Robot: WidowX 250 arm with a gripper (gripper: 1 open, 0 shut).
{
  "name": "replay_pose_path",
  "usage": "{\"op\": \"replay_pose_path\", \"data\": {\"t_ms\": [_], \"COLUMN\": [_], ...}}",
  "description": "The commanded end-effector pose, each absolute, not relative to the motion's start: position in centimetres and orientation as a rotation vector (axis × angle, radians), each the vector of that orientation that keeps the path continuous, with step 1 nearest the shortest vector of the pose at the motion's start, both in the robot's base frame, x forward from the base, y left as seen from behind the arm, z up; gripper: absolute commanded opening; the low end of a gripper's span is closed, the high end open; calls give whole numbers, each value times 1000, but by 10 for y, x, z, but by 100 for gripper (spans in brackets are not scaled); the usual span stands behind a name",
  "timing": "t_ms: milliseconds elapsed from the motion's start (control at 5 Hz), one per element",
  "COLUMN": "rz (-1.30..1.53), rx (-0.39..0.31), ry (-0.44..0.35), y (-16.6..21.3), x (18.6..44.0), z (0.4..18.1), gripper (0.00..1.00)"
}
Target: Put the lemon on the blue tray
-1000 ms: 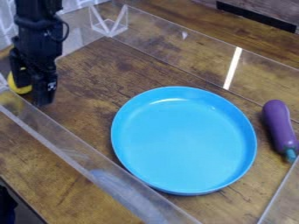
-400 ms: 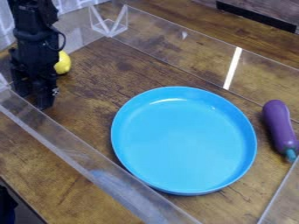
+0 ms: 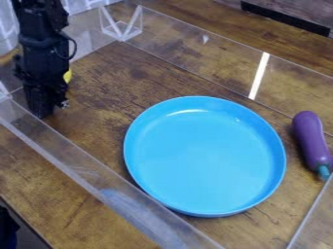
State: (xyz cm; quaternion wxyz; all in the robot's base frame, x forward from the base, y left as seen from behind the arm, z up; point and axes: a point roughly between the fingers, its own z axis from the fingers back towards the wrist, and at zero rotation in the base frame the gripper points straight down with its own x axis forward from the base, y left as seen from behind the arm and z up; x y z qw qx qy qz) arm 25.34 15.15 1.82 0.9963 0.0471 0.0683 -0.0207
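Next, I open my gripper, back it away and raise it clear before I grasp the lemon [image 3: 66, 76], because the lemon is behind my gripper, past the ends of its fingers near the clear wall.
My gripper [image 3: 46, 102] points straight down at the far left of the wooden table, its fingertips at the surface and close together. Of the lemon [image 3: 65, 75] only a small yellow sliver shows, at the gripper's right side; the rest is hidden behind the black hand. Whether the fingers have it between them cannot be told. The blue tray [image 3: 156, 175], a big round dish with nothing in it, lies in the middle of the table, well to the right of the gripper.
A purple eggplant [image 3: 311, 139] with a teal stem lies at the right edge. Clear acrylic walls [image 3: 78, 170] fence the table at the front left and back. A clear stand [image 3: 124, 21] sits at the back.
The fingers have come together. The lemon showed at the gripper's left a second ago, then plainly at its right, and now only a sliver peeks out. The hand sank slightly.
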Motion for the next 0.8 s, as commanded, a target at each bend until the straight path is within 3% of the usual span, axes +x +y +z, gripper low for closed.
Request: {"op": "replay_pose_path", "data": {"t_ms": [0, 200, 400, 600], "rz": [79, 185, 197, 211], "rx": [113, 110, 113, 113], "ry": [122, 131, 135, 135], "y": [162, 167, 172, 175], "x": [254, 255, 256, 257], "z": [31, 32, 31, 34], "gripper": [0, 0, 100, 0]}}
